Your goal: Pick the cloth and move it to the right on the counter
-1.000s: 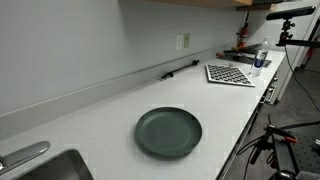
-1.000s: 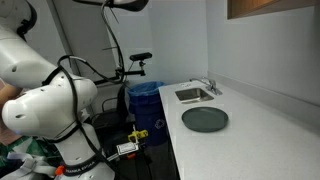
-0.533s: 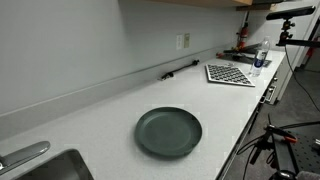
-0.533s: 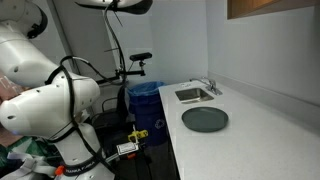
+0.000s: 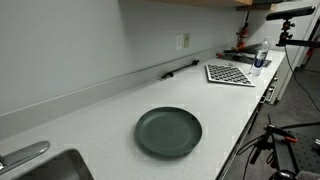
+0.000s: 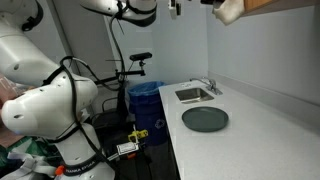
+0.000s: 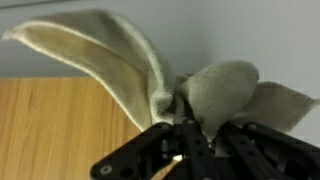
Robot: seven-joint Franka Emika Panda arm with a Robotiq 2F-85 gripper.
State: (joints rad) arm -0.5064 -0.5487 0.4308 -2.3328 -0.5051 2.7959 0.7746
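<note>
The cloth [image 6: 230, 11] hangs high by the wooden cabinet. Next, my gripper needs to come down to the counter [image 5: 199, 107] with the cloth still held, so it's too early to let go.
In the wrist view my gripper [image 7: 185, 125] is shut on a beige cloth [image 7: 130, 60], which bunches between the fingers and fans out beyond them. In an exterior view the cloth [image 6: 229, 10] hangs high above the counter at the top edge of the frame, with the arm [image 6: 130, 8] reaching across the top. The gripper itself is mostly cut off there. The cloth and arm are out of view in the exterior view that looks along the counter.
A dark green plate [image 5: 168, 131] lies on the white counter [image 5: 110, 110] and shows in both exterior views [image 6: 205, 119]. A sink [image 6: 193, 94] with a faucet [image 5: 25, 155] sits at one end. A checkered mat [image 5: 231, 73] and a bottle sit at the far end.
The arm has come down at the top of an exterior view, and the cloth now shows high at the upper right. The plate and counter are unchanged.
</note>
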